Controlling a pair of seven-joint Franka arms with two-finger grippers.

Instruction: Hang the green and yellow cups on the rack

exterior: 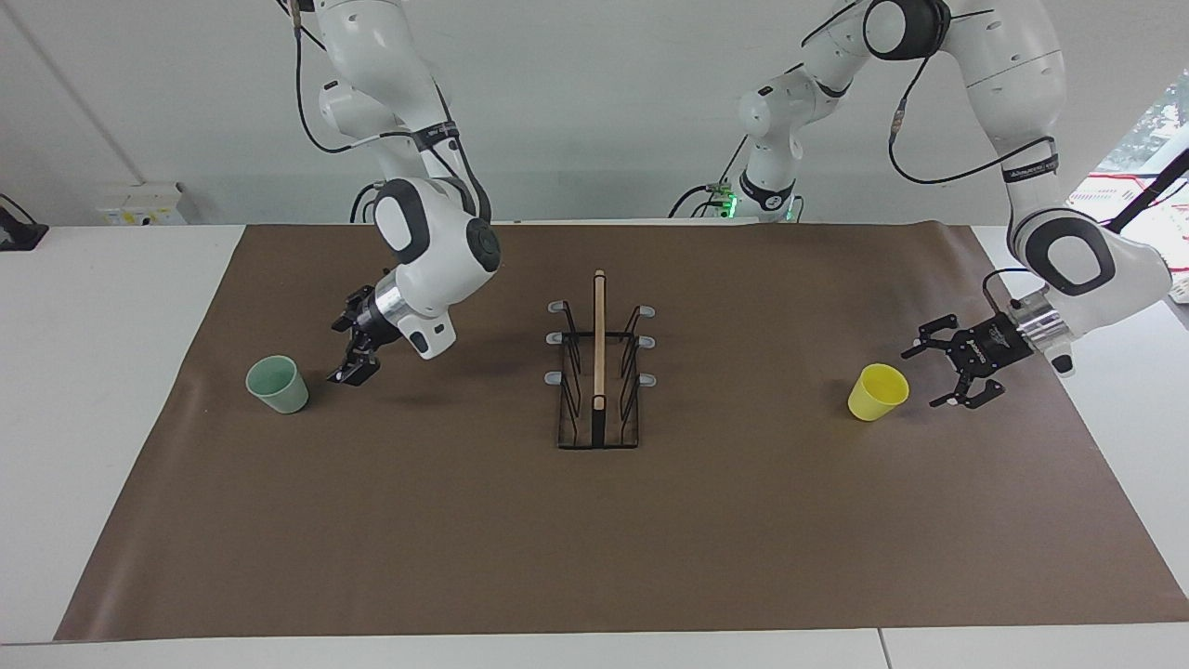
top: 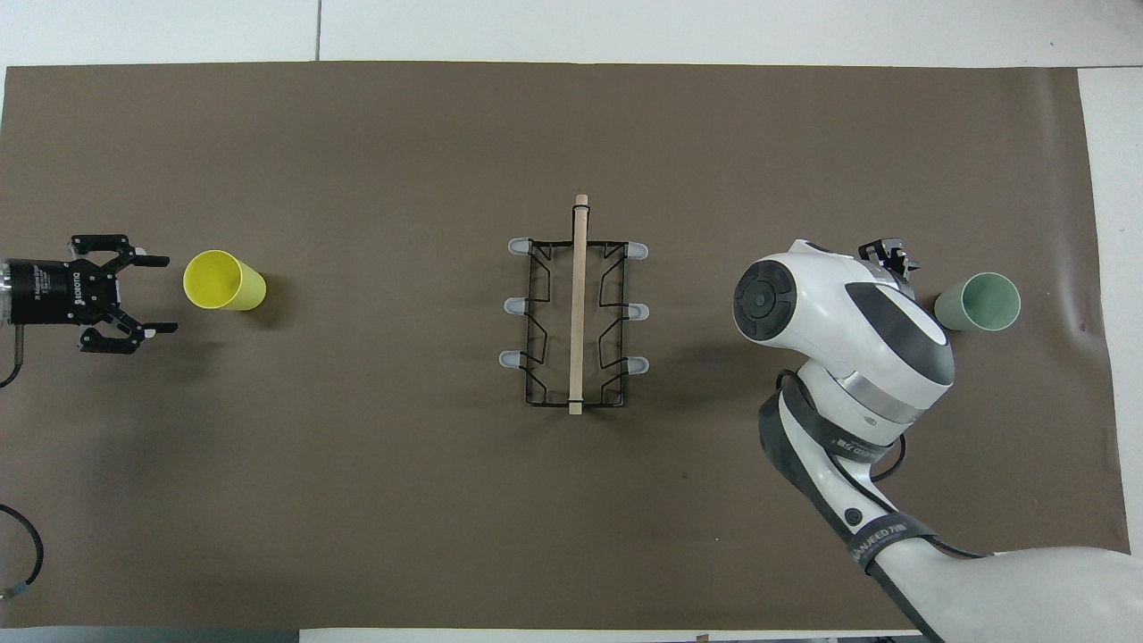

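Observation:
I expect the yellow cup (top: 225,280) to hang upside down when I lower it over a rack wire, because the rack's wires (top: 512,359) are narrower than the yellow cup's opening.
The pale green cup (exterior: 277,384) stands upright on the mat toward the right arm's end; it also shows in the overhead view (top: 978,302). The yellow cup (exterior: 878,391) stands upright toward the left arm's end, also in the overhead view (top: 223,280). The black wire rack (exterior: 599,344) with its wooden bar stands mid-mat with bare prongs, also seen from overhead (top: 578,304). My right gripper (exterior: 334,353) is open, low beside the green cup, apart from it; overhead, the arm hides most of it. My left gripper (exterior: 920,379) is open, low beside the yellow cup, not touching; it also shows overhead (top: 170,295).
A brown mat (exterior: 594,539) covers most of the white table (exterior: 93,372). Nothing else lies on the mat. A small white box (exterior: 144,203) sits at the table's edge near the wall, at the right arm's end.

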